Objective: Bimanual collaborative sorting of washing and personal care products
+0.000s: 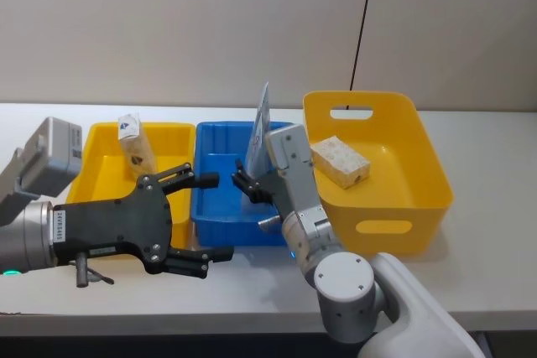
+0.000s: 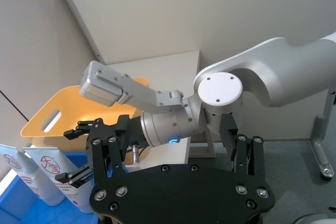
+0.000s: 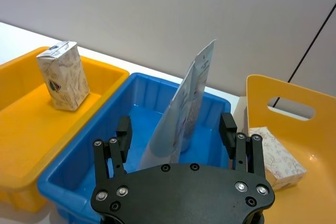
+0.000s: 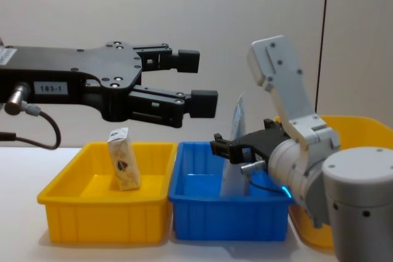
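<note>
A pale patch shows below my right gripper's fingers, so I should expect another tube (image 1: 265,101) to stay standing behind when I lift the pale-blue tube.
Two tall pale-blue tubes (image 3: 185,109) stand upright in the blue bin (image 1: 220,175), leaning slightly. My right gripper (image 3: 176,127) is open, low over that bin, with one finger on each side of the nearer tube and a gap to both. From the side, the right gripper (image 4: 230,147) sits at the nearer (image 4: 236,121) tube's middle. A small beige packet (image 1: 131,145) stands in the left yellow bin (image 1: 99,175). The white pack with gold pattern (image 1: 340,161) lies in the right yellow bin (image 1: 394,194). My left gripper (image 1: 216,216) hangs open and empty, high above the table (image 4: 199,81).
The three bins stand side by side on a white table (image 1: 470,282), against a plain wall. A dark seam (image 1: 362,23) runs down the wall behind the right bin. The left arm reaches across in front of the left yellow bin.
</note>
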